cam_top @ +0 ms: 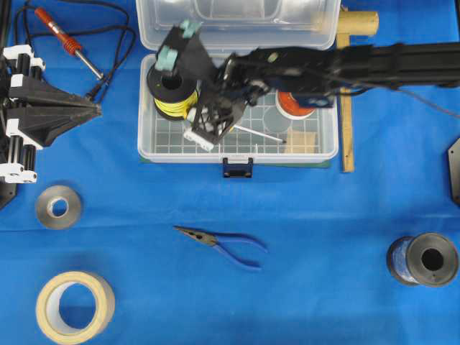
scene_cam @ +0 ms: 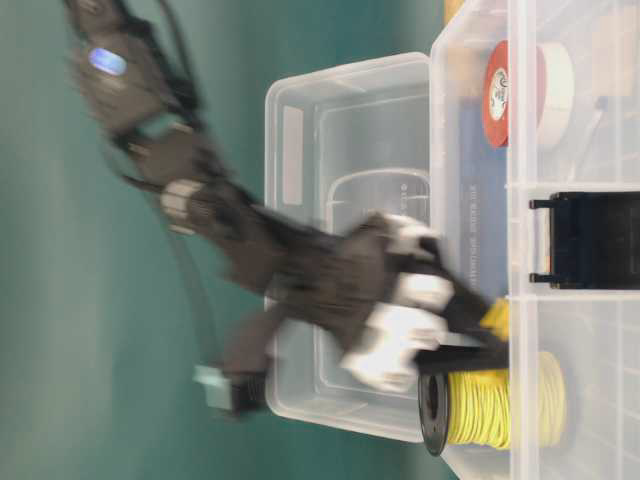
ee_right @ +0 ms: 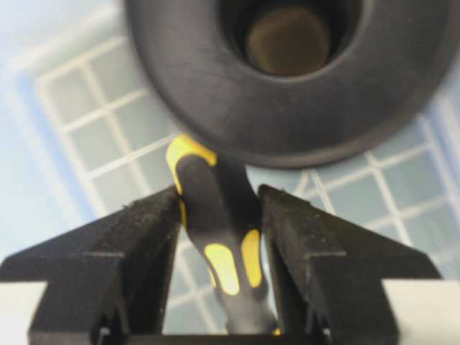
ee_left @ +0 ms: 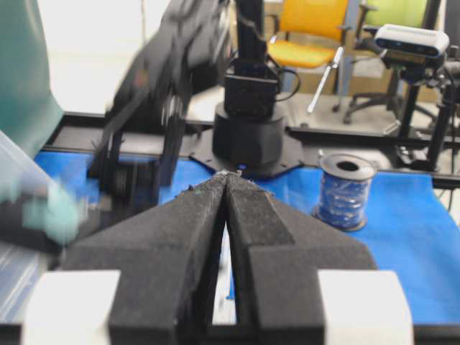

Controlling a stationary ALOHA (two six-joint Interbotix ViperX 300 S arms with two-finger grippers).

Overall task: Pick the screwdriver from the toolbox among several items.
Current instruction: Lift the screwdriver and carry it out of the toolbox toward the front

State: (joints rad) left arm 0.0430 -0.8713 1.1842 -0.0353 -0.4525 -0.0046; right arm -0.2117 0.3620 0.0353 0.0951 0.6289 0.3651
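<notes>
My right gripper has the screwdriver's handle end (ee_right: 191,149) close against the black spool edge, so it should carry the screwdriver over the latch side and lay it (cam_top: 205,200) near the pliers.
The clear toolbox (cam_top: 147,147) stands open at the back middle, with its dark blue latch (cam_top: 238,167) facing me. The screwdriver lies inside it. Its thin silver shaft (cam_top: 256,133) pokes out rightward from under my right gripper (cam_top: 207,123). In the right wrist view the yellow-and-black handle (ee_right: 219,215) sits between the black fingers, and my right gripper (ee_right: 219,195) is shut on it just below a black spool flange. A yellow bit of the handle (scene_cam: 495,318) shows in the table-level view. My left gripper (cam_top: 95,108) rests at the far left, shut and empty (ee_left: 226,176).
In the box are a yellow wire spool (cam_top: 172,95) and orange tape (cam_top: 295,106). Blue pliers (cam_top: 224,244), a grey roll (cam_top: 57,207), masking tape (cam_top: 75,305) and a blue spool (cam_top: 424,260) lie in front. A red soldering iron (cam_top: 65,39) lies back left, a wooden mallet (cam_top: 348,129) right of the box.
</notes>
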